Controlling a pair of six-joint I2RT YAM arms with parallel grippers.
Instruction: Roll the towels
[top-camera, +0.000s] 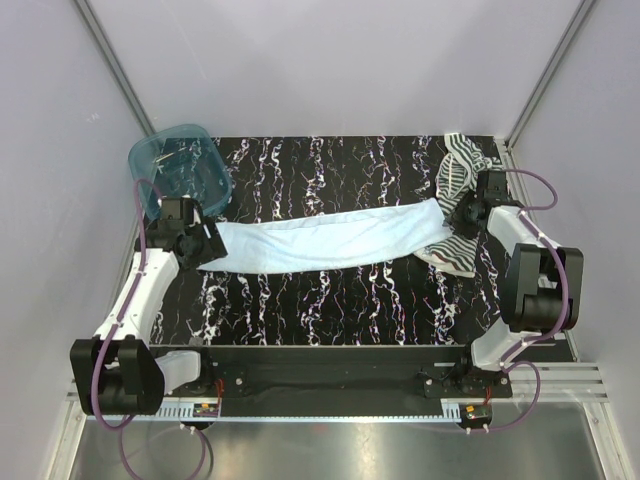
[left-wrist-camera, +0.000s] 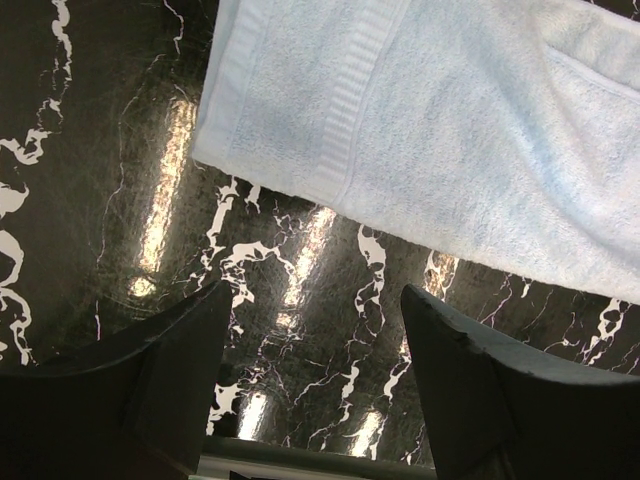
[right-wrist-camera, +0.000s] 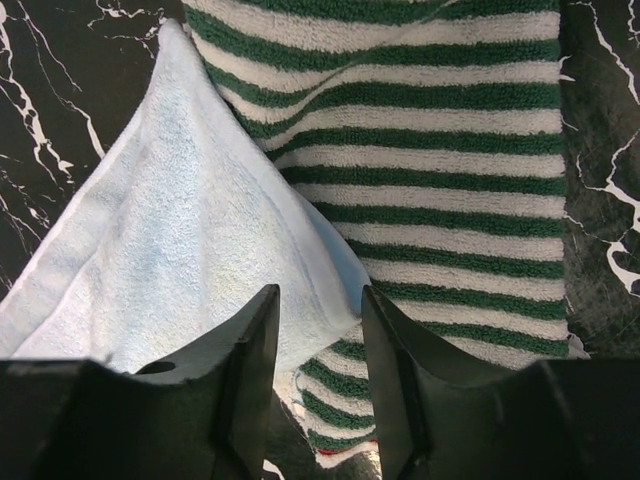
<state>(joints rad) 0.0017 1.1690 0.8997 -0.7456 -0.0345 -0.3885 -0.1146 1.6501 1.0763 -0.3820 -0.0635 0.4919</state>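
Note:
I should pinch the blue towel's corner, since it lies loose between my right gripper's fingers, and fold it over to the blue towel's other end.
A pale blue towel lies stretched across the black marble table from left to right. Its left end lies flat just ahead of my left gripper, which is open over bare table. The green-and-white striped towel lies crumpled at the right, under the blue towel's right end. There the blue cloth rises in a ridge whose corner reaches in between the fingers of my right gripper, above the stripes. The right jaws stand apart and do not pinch the cloth.
A teal plastic bin sits at the table's back left corner, close behind the left arm. Grey walls enclose the table on the left, back and right. The striped towel reaches close to the right edge.

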